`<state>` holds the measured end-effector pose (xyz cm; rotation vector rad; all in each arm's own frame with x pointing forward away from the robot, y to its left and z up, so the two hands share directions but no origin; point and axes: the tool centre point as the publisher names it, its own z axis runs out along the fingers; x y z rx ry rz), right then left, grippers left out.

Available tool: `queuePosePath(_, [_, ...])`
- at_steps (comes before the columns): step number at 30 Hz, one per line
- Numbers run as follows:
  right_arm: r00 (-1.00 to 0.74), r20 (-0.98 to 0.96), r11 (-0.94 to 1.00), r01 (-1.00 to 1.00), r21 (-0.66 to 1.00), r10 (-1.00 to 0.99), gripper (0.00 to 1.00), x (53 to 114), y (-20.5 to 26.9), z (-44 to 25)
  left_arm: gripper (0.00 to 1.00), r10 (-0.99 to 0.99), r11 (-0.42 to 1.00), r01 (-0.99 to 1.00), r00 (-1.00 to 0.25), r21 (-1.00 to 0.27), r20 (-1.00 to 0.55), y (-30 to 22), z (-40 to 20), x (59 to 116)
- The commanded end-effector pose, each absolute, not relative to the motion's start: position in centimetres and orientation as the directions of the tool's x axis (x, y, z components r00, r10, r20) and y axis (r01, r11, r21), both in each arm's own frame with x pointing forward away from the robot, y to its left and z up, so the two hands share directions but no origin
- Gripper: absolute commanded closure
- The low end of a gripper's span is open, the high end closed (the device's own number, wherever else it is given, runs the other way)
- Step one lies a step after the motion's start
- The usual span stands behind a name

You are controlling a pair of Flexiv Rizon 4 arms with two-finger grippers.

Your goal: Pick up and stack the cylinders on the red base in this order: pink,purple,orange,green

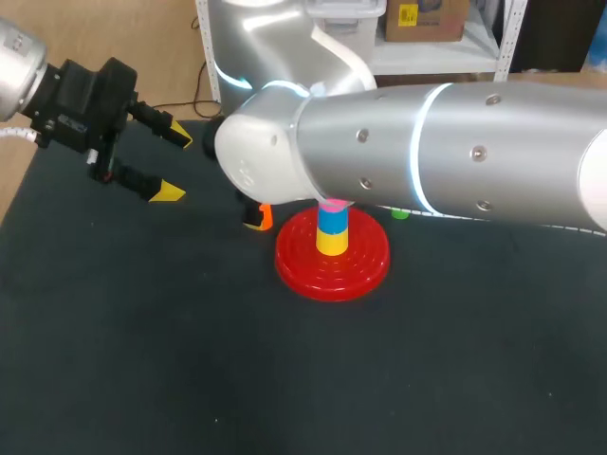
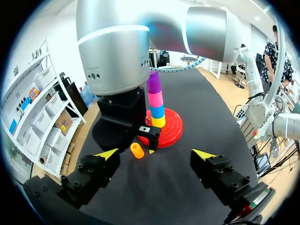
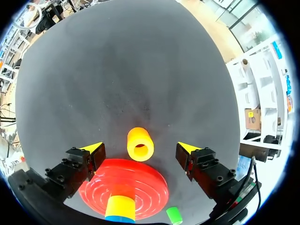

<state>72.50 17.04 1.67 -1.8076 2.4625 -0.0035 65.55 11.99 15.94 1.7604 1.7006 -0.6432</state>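
The orange cylinder [image 3: 138,139] will settle upright when I lower it onto the stack, since the orange cylinder's holed end [image 3: 140,151] is facing up between my fingers.
On the red base [image 1: 365,270] stands a stack [image 2: 156,101] of yellow, blue, pink and purple cylinders; in the head view my right arm hides its top. The orange cylinder [image 3: 139,144] stands upright on the mat beside the base. My right gripper [image 3: 140,149] hangs over it, open, with the cylinder between its fingers and touching neither. The green cylinder [image 3: 174,215] lies on the mat on the base's other side. My left gripper [image 1: 175,164] is open and empty above the table's far left corner, pointing towards the stack.
My right arm [image 1: 455,152] spans the table's back from the right and covers the area behind the base. The dark mat [image 1: 190,360] in front of the base holds nothing.
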Motion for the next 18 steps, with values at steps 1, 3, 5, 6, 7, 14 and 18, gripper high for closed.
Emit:
queuePosePath(1, [-0.293, -0.070, 0.297, -0.953, -0.058, -0.953, 0.00, 72.44, 17.06, 1.60, 0.00, 0.703, 0.000, 0.996, 0.063, 0.089, -0.708, 12.06, 15.87, 65.62])
queuePosePath(3, [-0.292, -0.070, 0.296, -0.953, -0.059, -0.954, 0.00, 72.45, 17.10, 1.58, 0.00, 0.703, 0.000, 0.996, 0.063, 0.089, -0.708, 12.06, 15.87, 65.62])
queuePosePath(5, [-0.292, -0.070, 0.296, -0.953, -0.058, -0.954, 0.00, 72.44, 17.15, 1.57, 0.00, 0.703, 0.000, 0.996, 0.063, 0.089, -0.708, 12.06, 15.87, 65.62])
queuePosePath(6, [-0.292, -0.070, 0.296, -0.953, -0.058, -0.954, 0.00, 72.42, 17.18, 1.55, 0.00, 0.703, 0.000, 0.996, 0.063, 0.089, -0.708, 12.06, 15.87, 65.62])
queuePosePath(7, [-0.292, -0.071, 0.297, -0.953, -0.057, -0.954, 0.00, 72.41, 17.21, 1.53, 0.00, 0.703, 0.000, 0.996, 0.063, 0.089, -0.708, 12.06, 15.87, 65.62])
queuePosePath(14, [-0.285, -0.069, 0.288, -0.956, -0.048, -0.956, 1.00, 72.22, 17.41, 1.38, 0.00, 0.703, 0.000, 0.996, 0.063, 0.089, -0.708, 12.06, 15.87, 65.62])
queuePosePath(18, [-0.283, -0.066, 0.286, -0.957, -0.047, -0.957, 1.00, 72.19, 17.52, 1.22, 0.00, 0.703, 0.000, 0.996, 0.063, 0.089, -0.708, 12.06, 15.87, 65.62])
